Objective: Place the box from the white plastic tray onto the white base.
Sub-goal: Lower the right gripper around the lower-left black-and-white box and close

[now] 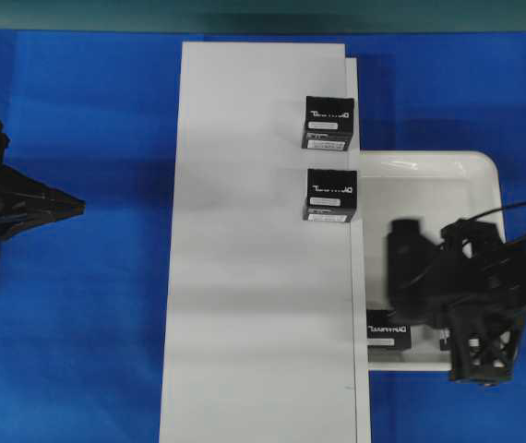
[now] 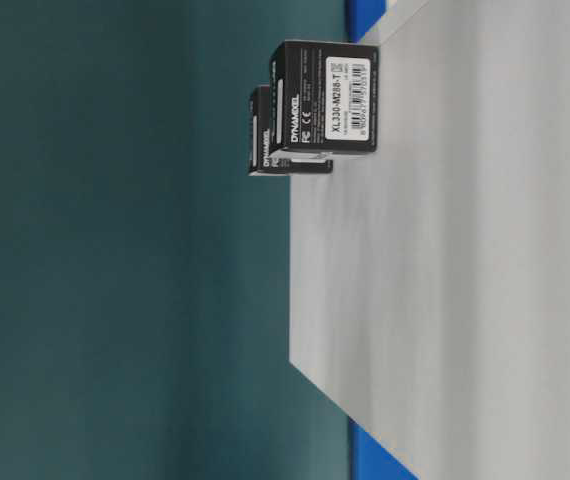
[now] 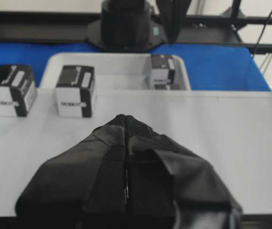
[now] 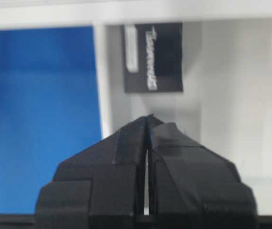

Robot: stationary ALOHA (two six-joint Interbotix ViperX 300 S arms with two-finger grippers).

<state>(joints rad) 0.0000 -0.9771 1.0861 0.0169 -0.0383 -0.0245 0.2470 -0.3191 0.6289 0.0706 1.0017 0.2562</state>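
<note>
A dark edge with a white mark (image 1: 444, 339) peeks out beside my right gripper, so I should expect another black box (image 1: 471, 329) hidden under the arm.
Two black boxes (image 1: 386, 330) with white lettering lie along the front of the white plastic tray (image 1: 471, 175), partly under my right arm. In the right wrist view one of those boxes (image 4: 152, 57) sits just ahead of my right gripper (image 4: 149, 117), whose jaws are shut with nothing between them and not touching it. From overhead, the right gripper (image 1: 401, 295) hovers over the tray. Two matching boxes (image 1: 328, 123) (image 1: 330, 195) stand on the white base (image 1: 254, 305) along its right edge. My left gripper (image 1: 80, 208) is shut and empty, left of the base.
Blue cloth (image 1: 88, 351) covers the table around the base and tray. The left wrist view shows the base (image 3: 222, 138), the two boxes on it (image 3: 12, 89) (image 3: 75, 90), the tray boxes (image 3: 162, 71) and the right arm's black mount (image 3: 126, 24) behind.
</note>
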